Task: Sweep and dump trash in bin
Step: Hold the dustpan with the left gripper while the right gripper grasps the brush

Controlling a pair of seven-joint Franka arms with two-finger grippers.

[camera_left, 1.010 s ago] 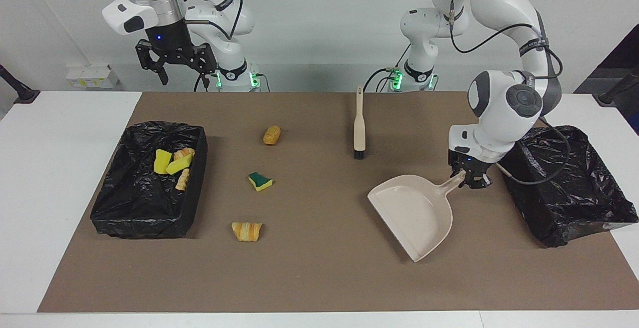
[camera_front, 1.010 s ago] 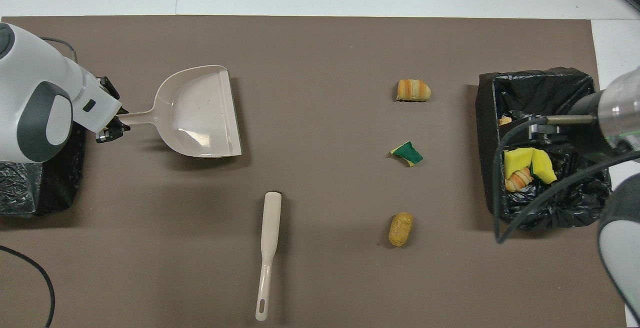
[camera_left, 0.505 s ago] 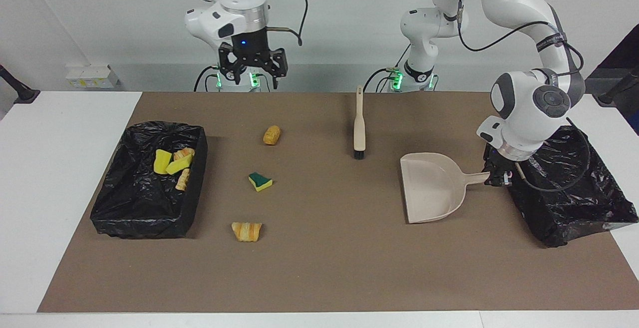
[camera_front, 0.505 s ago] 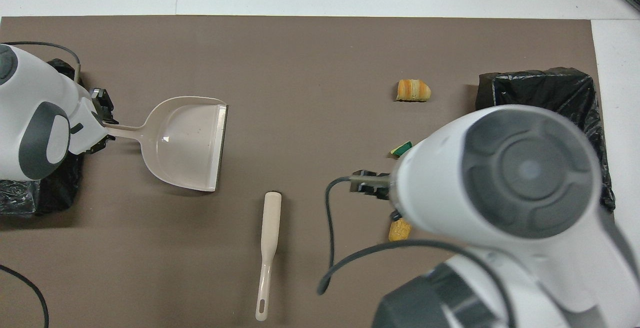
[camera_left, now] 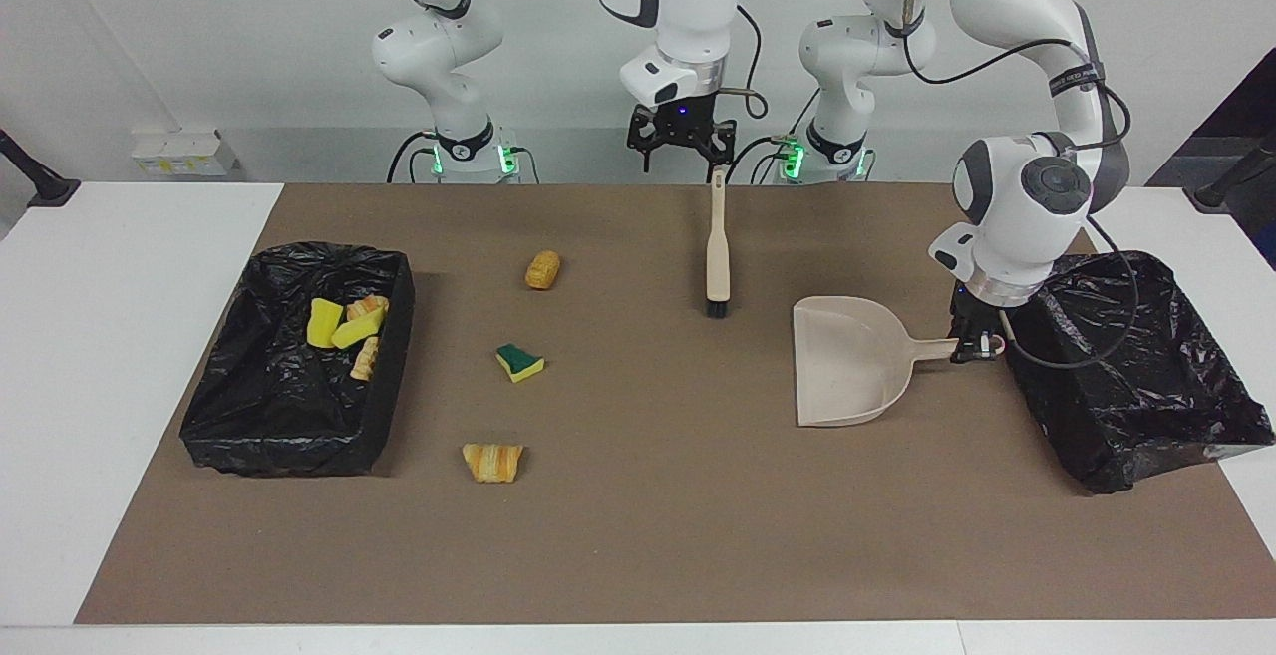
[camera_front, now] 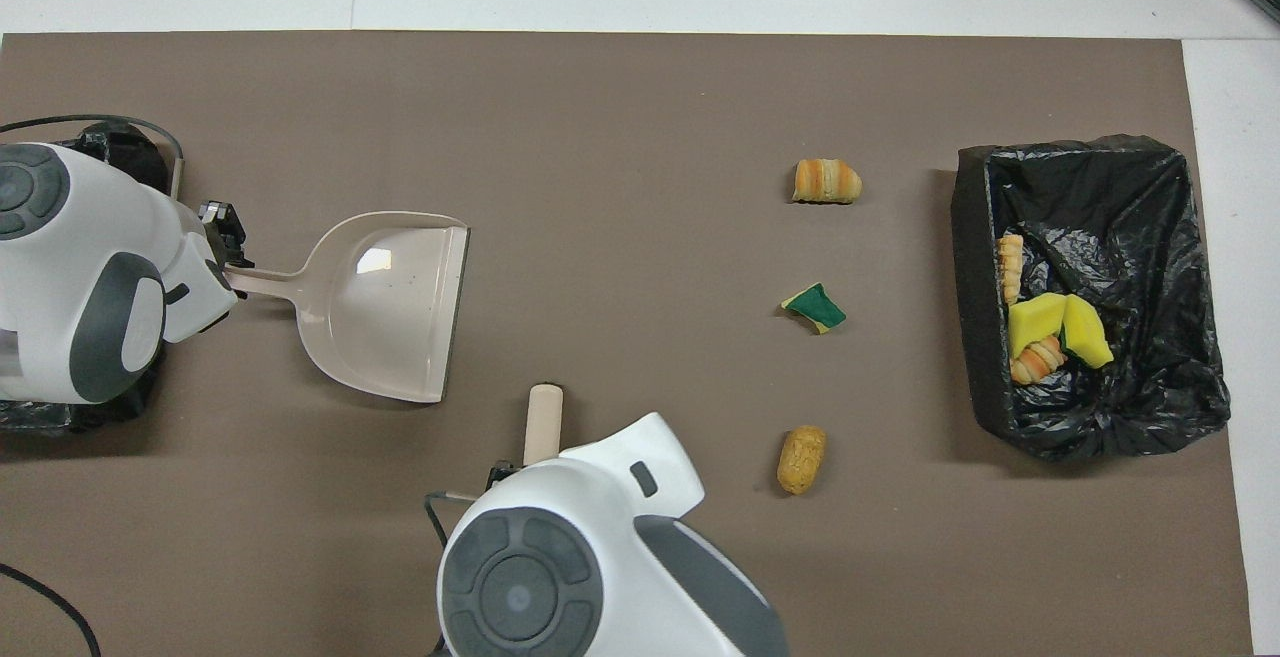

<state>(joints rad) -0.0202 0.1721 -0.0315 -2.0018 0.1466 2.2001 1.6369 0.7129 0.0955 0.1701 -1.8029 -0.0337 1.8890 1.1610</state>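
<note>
The green-topped sponge piece (camera_front: 816, 309) is edged by a yellow rim (camera_front: 792, 299), so the sponge piece will tip over and show its yellow side when the robot sweeps it.
Three scraps of trash lie loose on the brown mat: an orange-tan chunk (camera_left: 543, 269) (camera_front: 801, 458), a green-topped sponge piece (camera_left: 519, 362) (camera_front: 815, 307) and a striped bread-like piece (camera_left: 492, 462) (camera_front: 826, 180). Several more lie in the black-lined bin (camera_left: 229, 436) (camera_front: 975, 297) at the right arm's end. My left gripper (camera_left: 972, 346) (camera_front: 225, 257) is shut on the handle of the beige dustpan (camera_left: 842, 361) (camera_front: 390, 302), whose mouth faces the scraps. My right gripper (camera_left: 683, 152) hangs open over the handle end of the beige brush (camera_left: 717, 256) (camera_front: 545, 417); in the overhead view the arm hides it.
A second black-lined bin (camera_left: 1136, 376) stands at the left arm's end of the table, right beside the left gripper. The brown mat (camera_left: 638, 535) covers most of the white table. The brush lies between the dustpan and the loose scraps, nearer to the robots.
The right arm has swung from over its bin to above the brush handle. The left gripper has moved the dustpan a little; its mouth still faces the scraps.
</note>
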